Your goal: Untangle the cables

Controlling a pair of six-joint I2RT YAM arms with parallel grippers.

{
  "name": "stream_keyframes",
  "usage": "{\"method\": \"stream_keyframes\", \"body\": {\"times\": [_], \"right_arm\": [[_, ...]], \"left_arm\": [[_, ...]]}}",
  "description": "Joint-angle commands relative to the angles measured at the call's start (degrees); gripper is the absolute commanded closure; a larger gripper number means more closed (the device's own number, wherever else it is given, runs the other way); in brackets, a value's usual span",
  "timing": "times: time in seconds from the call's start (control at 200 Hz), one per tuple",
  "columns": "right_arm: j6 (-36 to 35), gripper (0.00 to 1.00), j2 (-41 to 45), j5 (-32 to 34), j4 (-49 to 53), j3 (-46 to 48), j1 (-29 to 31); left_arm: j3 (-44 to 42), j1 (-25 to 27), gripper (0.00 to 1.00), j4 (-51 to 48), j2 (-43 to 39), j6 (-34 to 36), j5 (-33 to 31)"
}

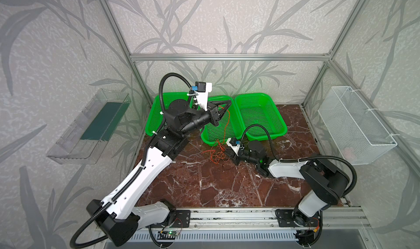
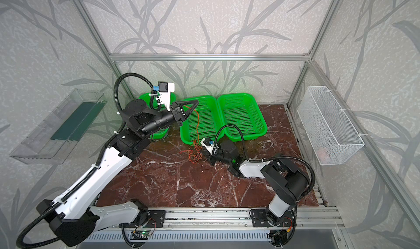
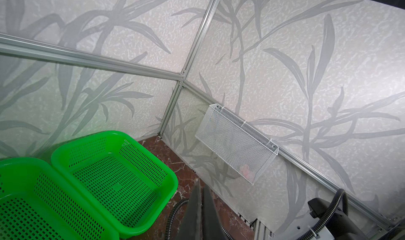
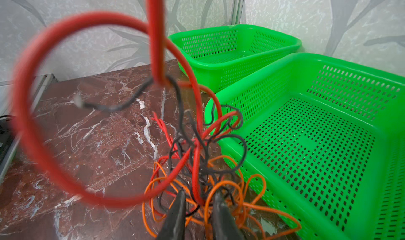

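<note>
The red cable has black wire crossing it at its big loop in the tangle, so the robot's left gripper should move down and pull the cable across open marble.
The cables lie as a tangle of thin red, orange and black wires on the marble table, in front of the middle green basket. My left gripper is raised over that basket and shut. A red cable hangs from it down into the tangle. In the right wrist view this cable rises out of frame beside a big red loop. My right gripper is low at the tangle, jaws narrowed around red, orange and black strands.
Three green perforated baskets stand side by side at the back of the table. A white wire basket hangs on the right wall and a clear tray on the left wall.
</note>
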State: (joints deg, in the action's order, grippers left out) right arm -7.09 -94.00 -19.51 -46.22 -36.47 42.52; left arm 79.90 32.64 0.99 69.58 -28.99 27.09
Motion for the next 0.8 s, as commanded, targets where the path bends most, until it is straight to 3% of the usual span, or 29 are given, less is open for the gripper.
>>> {"method": "stream_keyframes", "body": {"times": [0.0,0.2,0.325,0.58,0.795], "right_arm": [[-3.54,0.78,2.65,0.73,3.15,1.19,0.10],[-4.75,0.73,7.23,2.44,4.23,4.34,0.05],[-5.72,0.56,14.02,1.87,4.93,5.62,0.02],[-5.33,0.36,25.25,-3.20,10.93,4.25,0.01],[-3.32,0.37,24.74,-0.68,14.97,-1.50,0.02]], "left_arm": [[3.54,0.35,1.00,0.43,0.44,-0.20,0.55],[5.65,0.32,1.00,-1.88,0.49,1.05,0.81],[3.18,0.50,1.00,-1.00,-0.08,0.08,2.06],[-0.46,1.90,1.00,-0.33,-1.38,0.69,2.19],[-0.81,4.43,1.00,0.82,-0.74,0.65,1.65]]}}
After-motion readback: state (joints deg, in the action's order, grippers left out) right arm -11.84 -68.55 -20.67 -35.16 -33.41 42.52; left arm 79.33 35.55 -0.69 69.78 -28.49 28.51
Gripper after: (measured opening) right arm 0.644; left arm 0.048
